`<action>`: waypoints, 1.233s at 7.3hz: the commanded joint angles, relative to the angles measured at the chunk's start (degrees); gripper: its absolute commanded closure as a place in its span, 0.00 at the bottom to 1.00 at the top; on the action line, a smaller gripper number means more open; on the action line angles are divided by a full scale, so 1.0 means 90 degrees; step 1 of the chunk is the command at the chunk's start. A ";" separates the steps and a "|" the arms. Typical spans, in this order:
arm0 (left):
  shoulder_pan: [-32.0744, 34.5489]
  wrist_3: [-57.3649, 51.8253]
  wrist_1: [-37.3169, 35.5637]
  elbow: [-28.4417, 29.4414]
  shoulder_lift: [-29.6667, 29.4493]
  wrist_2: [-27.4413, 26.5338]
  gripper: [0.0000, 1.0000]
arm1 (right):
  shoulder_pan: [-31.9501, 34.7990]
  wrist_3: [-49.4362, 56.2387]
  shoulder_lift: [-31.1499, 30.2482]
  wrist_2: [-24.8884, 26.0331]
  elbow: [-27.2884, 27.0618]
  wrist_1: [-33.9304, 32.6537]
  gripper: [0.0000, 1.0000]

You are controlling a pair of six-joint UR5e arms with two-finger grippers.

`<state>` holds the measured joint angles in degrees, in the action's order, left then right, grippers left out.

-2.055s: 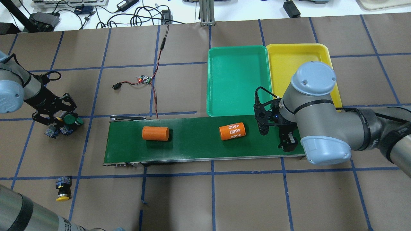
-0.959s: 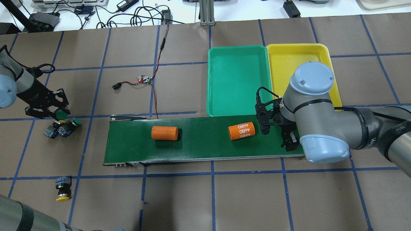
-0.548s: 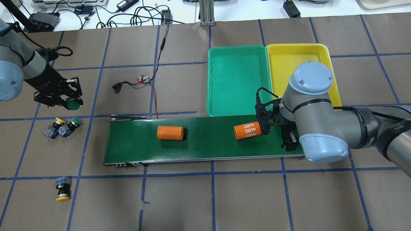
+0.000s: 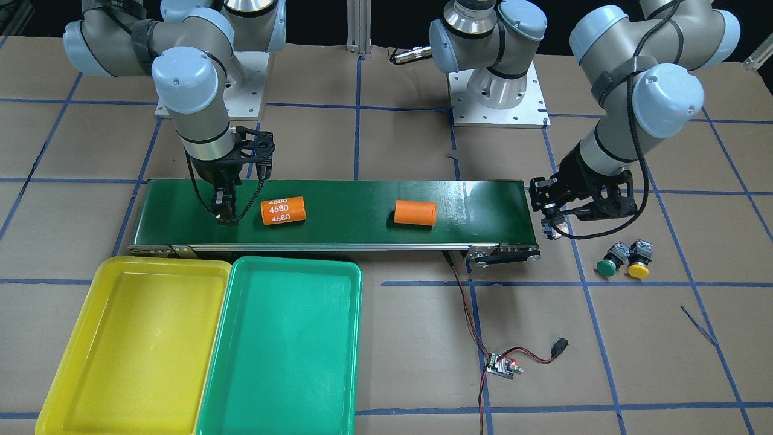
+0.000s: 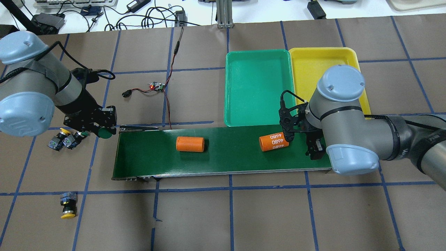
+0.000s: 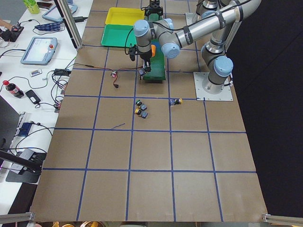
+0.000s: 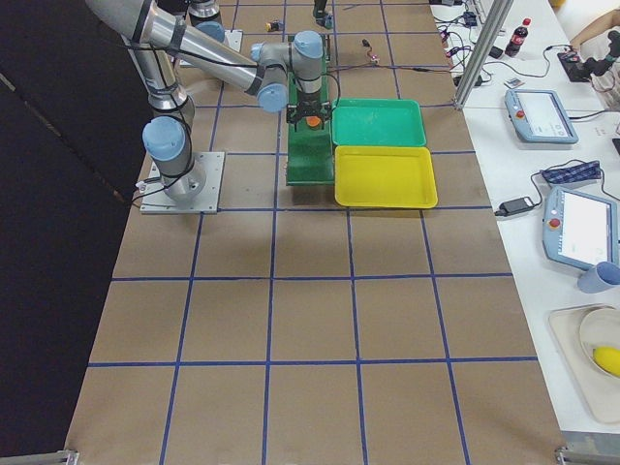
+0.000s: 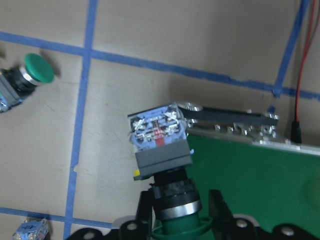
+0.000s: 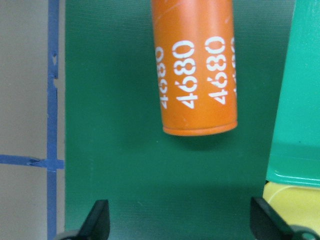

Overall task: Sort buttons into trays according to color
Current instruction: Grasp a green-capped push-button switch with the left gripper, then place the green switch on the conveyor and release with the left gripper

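Observation:
The green button's body hangs next to the belt's end, so my left gripper should keep moving inward and let go once the body is over the belt.
My left gripper is shut on a green-capped button and holds its body next to the left end of the conveyor belt; it also shows in the front view. A second green button and a yellow button lie together on the table beside it. Another yellow button lies alone at the front left. My right gripper is open and empty over the belt's right end, next to the orange 4680 cylinder. The green tray and the yellow tray hold nothing.
A plain orange cylinder lies mid-belt. A small circuit board with red wires lies behind the belt's left end. The trays sit side by side against the belt's far right edge. Cables and devices line the far table edge.
My left gripper lifted a green button from the cluster and carried it right to the belt's left end. Both orange cylinders moved right along the belt. My right gripper stayed open, almost still.

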<state>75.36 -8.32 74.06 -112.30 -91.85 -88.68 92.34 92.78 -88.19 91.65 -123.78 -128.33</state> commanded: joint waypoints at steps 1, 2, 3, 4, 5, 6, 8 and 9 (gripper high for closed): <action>0.0268 -0.0393 -0.0102 -0.0420 0.0059 -0.0010 1.00 | -0.0026 0.0004 0.0053 -0.0007 -0.0016 -0.0136 0.00; 0.0298 -0.0413 -0.0335 -0.0558 0.0020 0.0000 1.00 | -0.0026 0.0062 0.0053 0.0012 0.0003 -0.0126 0.00; 0.0376 -0.0423 -0.0463 -0.0569 -0.0038 0.0010 1.00 | -0.0026 0.0072 0.0053 0.0186 0.0003 -0.0117 0.00; 0.0531 -0.0432 -0.0571 -0.0578 0.0000 -0.0009 1.00 | -0.0026 0.0043 0.0062 0.0285 -0.0006 -0.0126 0.00; 0.0601 -0.0452 -0.0582 -0.0588 0.0010 -0.0010 1.00 | -0.0026 0.0072 0.0111 0.0266 -0.0006 -0.0136 0.00; 0.0611 -0.0433 -0.0572 -0.0588 0.0010 -0.0010 0.17 | -0.0026 0.0072 0.0131 0.0266 -0.0006 -0.0136 0.00; 0.0621 -0.0413 -0.0572 -0.0463 0.0097 0.0020 0.00 | -0.0026 0.0072 0.0141 0.0247 -0.0026 -0.0126 0.00; 0.0602 -0.0423 -0.0563 -0.0345 0.0146 -0.0019 0.00 | -0.0016 0.0072 0.0131 0.0247 -0.0036 -0.0117 0.00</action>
<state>80.85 -12.11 68.91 -116.58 -91.11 -88.64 92.12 93.43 -87.00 93.93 -124.01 -129.46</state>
